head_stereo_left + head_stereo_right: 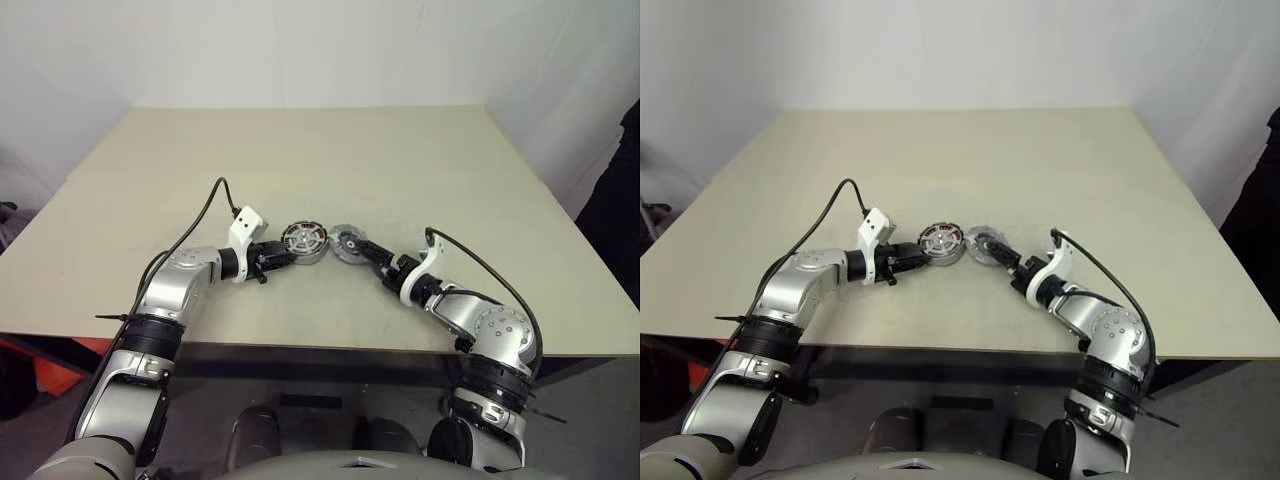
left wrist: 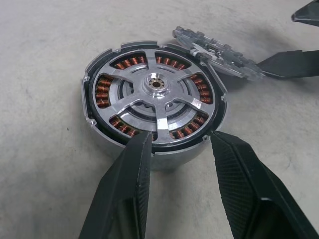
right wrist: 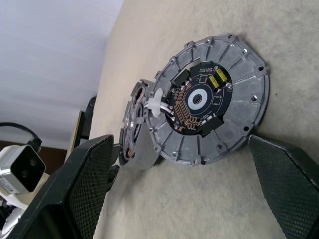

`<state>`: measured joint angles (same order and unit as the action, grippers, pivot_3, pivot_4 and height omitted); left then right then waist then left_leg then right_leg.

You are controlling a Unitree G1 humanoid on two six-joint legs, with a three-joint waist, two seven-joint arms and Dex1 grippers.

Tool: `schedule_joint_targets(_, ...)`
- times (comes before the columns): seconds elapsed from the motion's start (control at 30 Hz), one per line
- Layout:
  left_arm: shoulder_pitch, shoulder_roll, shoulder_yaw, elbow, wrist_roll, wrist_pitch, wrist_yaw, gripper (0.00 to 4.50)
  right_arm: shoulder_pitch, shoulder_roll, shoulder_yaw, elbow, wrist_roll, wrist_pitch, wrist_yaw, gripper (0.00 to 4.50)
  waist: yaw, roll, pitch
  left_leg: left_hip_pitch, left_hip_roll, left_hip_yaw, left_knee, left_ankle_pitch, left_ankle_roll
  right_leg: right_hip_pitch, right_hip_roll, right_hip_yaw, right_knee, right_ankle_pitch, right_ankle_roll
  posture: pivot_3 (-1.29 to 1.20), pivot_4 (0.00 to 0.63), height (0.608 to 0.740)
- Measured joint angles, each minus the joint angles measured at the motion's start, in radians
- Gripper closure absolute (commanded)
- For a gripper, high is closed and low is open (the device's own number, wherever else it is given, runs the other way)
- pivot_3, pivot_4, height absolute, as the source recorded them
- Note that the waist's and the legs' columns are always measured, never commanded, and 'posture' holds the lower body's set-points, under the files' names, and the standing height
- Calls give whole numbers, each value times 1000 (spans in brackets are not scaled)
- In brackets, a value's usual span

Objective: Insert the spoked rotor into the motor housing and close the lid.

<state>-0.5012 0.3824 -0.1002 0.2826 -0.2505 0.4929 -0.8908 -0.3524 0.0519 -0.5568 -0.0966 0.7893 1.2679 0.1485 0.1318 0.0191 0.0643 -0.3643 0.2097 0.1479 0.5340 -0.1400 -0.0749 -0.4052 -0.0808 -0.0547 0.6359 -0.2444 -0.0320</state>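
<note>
The lid's circuit board (image 1: 351, 242) is facing up, so I expect to find a smooth grey outer side hidden underneath when I turn the lid over.
The motor housing (image 2: 99, 92), a round silver disc with copper windings, sits flat near the table's front middle (image 1: 304, 243). The spoked rotor (image 2: 164, 117) lies inside it, its silvery spokes and hub facing up. My left gripper (image 2: 179, 137) is open, and its fingertips (image 2: 142, 144) rest at the housing's near rim. The lid (image 3: 239, 94), a grey disc with a small circuit board on the face shown, leans tilted against the housing's right rim (image 2: 219, 52). My right gripper (image 3: 180, 142) stands wide open around the lid, with one finger (image 2: 284, 64) at its edge.
The beige table (image 1: 300, 150) stretches wide behind the parts, with a white wall beyond it. Its front edge runs just below both arms. A black cable (image 1: 195, 225) loops off the left wrist. Something dark stands past the table's right side (image 1: 620, 200).
</note>
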Motion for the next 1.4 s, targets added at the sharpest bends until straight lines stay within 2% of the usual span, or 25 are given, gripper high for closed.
schedule_joint_targets(0.4, 0, -6, 0, -2, -5, 0, 10, 2470, -107, 46, 23, 51, 61, -98, -15, 43, -3, 0, 0, 0, 0, 0, 3, -1, 2, 0, 0, 0, 0, 3, -3, 0, 0, 740)
schedule_joint_targets(0.63, 0, -6, 0, -3, -6, 0, 13, 2470, -113, 38, 32, 56, 104, -104, -52, 43, -3, 0, 0, -1, 0, 0, 5, -2, 3, 0, 0, 0, 0, 4, -5, 0, 0, 740)
schedule_joint_targets(1.0, 2, -5, 0, -4, -8, 0, 14, 2470, 24, 46, -17, -84, 360, 85, -300, 43, 0, 0, 0, -1, 0, 0, 7, -2, 3, 1, 0, 0, 0, 2, 2, 0, 0, 740)
schedule_joint_targets(1.17, 2, -5, 0, -4, -8, 0, 15, 2470, 46, 37, 2, -65, 374, 64, -343, 43, 1, 0, 0, -1, 0, 0, 9, -2, 3, 1, -1, 1, 0, 3, 4, 0, 0, 740)
schedule_joint_targets(1.4, 2, -5, 0, -4, -8, 0, 19, 2470, 29, -1, 60, 43, 330, -25, -313, 43, 1, -1, 0, -2, 0, 0, 9, -2, 3, 2, -1, 1, 0, 3, 4, 0, 0, 740)
